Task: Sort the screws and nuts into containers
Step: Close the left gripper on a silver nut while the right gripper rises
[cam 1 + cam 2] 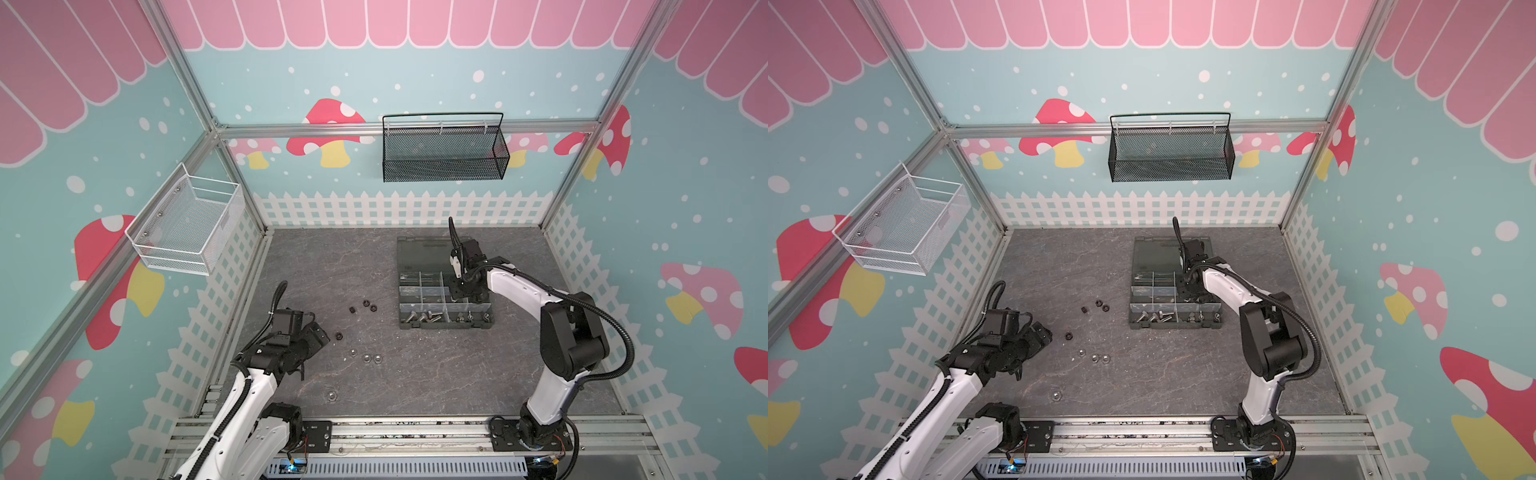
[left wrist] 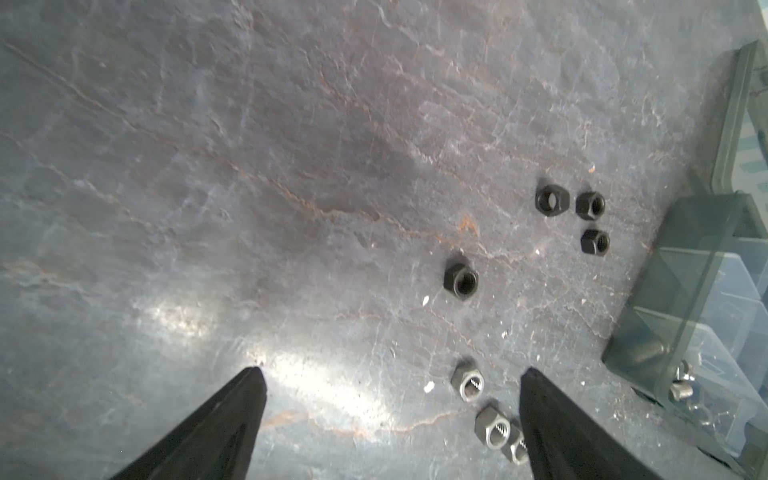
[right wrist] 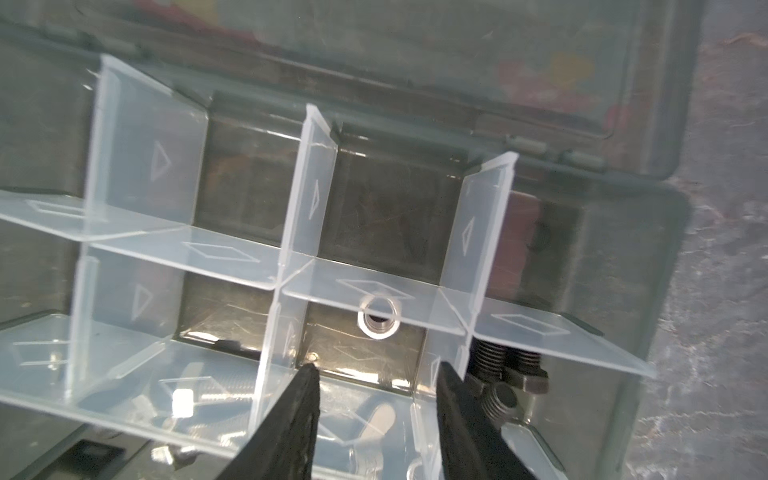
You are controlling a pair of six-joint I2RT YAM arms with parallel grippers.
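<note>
My right gripper is in the way of the middle compartment (image 3: pixel 361 342). It should move back while my left gripper picks up the lone silver nut (image 1: pixel 332 394) near the front rail for that compartment.
Several black nuts (image 1: pixel 366 303) (image 2: pixel 460 278) and silver nuts (image 1: pixel 366 358) (image 2: pixel 468 381) lie loose on the grey tabletop, left of the containers (image 1: pixel 444 326) (image 1: pixel 1175 324). My left gripper (image 2: pixel 392 374) (image 1: pixel 318 334) hovers open over the table, three silver nuts just inside its one finger. My right gripper (image 3: pixel 378 368) (image 1: pixel 461 291) stands open over a middle compartment with nothing between its fingers. A silver nut (image 3: pixel 378 322) lies on that compartment's floor. Black screws (image 3: pixel 507 374) fill the neighbouring compartment, and silver screws (image 3: pixel 187 403) (image 1: pixel 424 318) lie in a front one.
The organizer's lid (image 1: pixel 424 253) lies open flat behind its compartments. A black mesh basket (image 1: pixel 444 153) hangs on the back wall, a white wire basket (image 1: pixel 187 228) on the left wall. One silver nut (image 1: pixel 331 395) lies alone near the front rail (image 1: pixel 415 432).
</note>
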